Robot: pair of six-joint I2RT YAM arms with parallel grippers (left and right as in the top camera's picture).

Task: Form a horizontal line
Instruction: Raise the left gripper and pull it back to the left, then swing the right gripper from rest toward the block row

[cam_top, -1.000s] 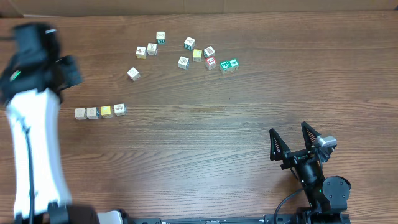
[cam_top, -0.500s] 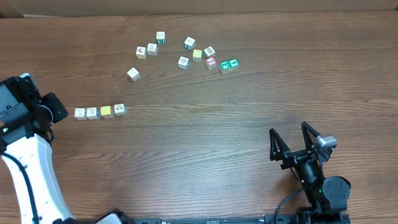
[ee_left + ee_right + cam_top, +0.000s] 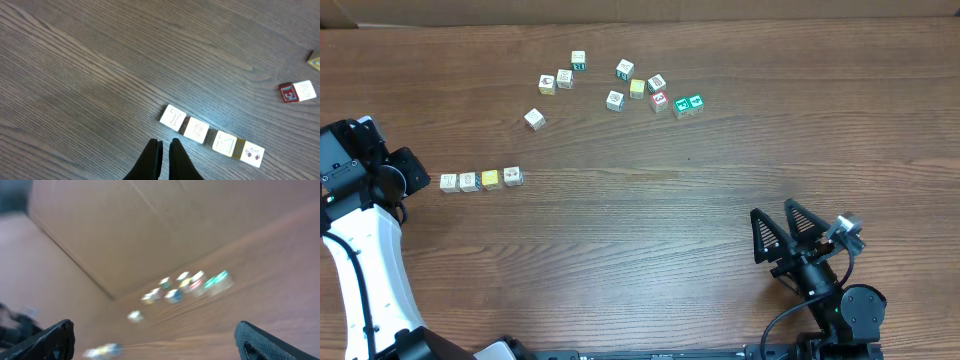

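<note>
The row's cubes have small gaps between them, so next my right gripper comes closed toward the row's end far from my left gripper. My left gripper should then push the cubes together from its own end.
The horizontal line is a short row of four small cubes, three whitish and one yellow, side by side at the table's left. It also shows in the left wrist view, where the cubes touch or nearly touch. My left gripper sits just left of the row. In the left wrist view its fingers are shut and empty, a little short of the nearest cube. My right gripper is open and empty at the front right, far from the row. The right wrist view is blurred.
Several loose cubes lie scattered at the back centre, with two green cubes and a red cube among them. One lone whitish cube lies above the row and shows a red side in the left wrist view.
My left arm swung from higher at the far left to just left of the row, then held. My right gripper shifted slightly left and tilted. The row has not moved.
</note>
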